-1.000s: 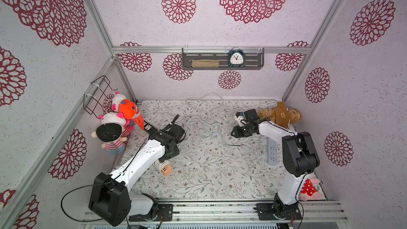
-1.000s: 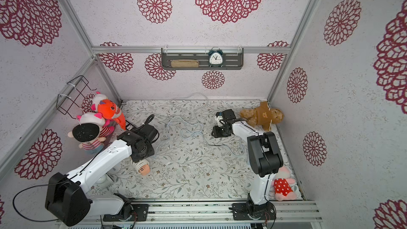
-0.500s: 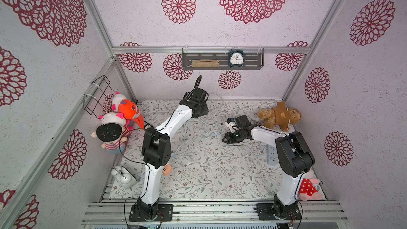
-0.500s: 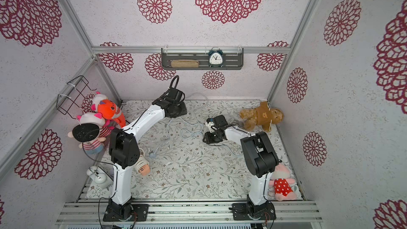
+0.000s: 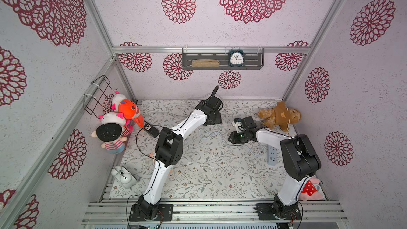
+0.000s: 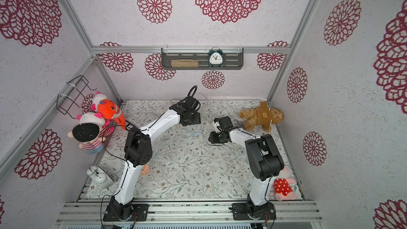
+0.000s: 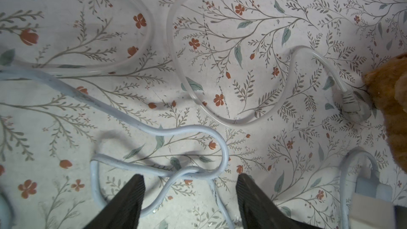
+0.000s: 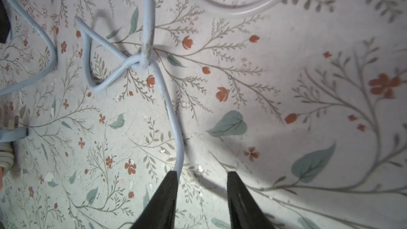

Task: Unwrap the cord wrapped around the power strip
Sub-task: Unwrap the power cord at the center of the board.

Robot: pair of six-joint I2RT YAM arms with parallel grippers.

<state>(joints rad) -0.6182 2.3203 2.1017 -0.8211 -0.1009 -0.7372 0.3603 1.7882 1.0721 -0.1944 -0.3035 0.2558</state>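
The pale blue cord [image 7: 186, 129] lies across itself in an open, slack loop [image 7: 189, 172], so it will straighten into a long piece when I pull on it.
The pale blue power strip [image 5: 272, 155] lies flat by the right wall, partly behind my right arm. Its pale blue cord [image 5: 209, 132] [image 6: 191, 132] sprawls in loose loops across the floral mat, off the strip. My left gripper [image 7: 189, 179] [image 5: 212, 120] hovers open over a spot where the cord [image 7: 187, 170] crosses itself, and holds nothing. Further along, my right gripper [image 8: 202, 175] [image 5: 234, 138] is open and low on the mat. The cord [image 8: 174, 128] runs from a tangle under one of its fingers [image 8: 171, 186]; the gap between them is bare.
A clear cable ending in a white plug [image 7: 352, 104] curls near a brown teddy [image 5: 278, 115]. Plush toys [image 5: 123, 115] crowd the left wall, with a black phone handset [image 5: 152, 129] beside them. A white kettle [image 5: 123, 174] and a red-dotted plush [image 5: 310, 191] sit in the front corners.
My left arm swung from the front left to the back middle of the mat, over the cord loops, and its jaws widened. The right gripper shifted slightly leftward and toward the front.
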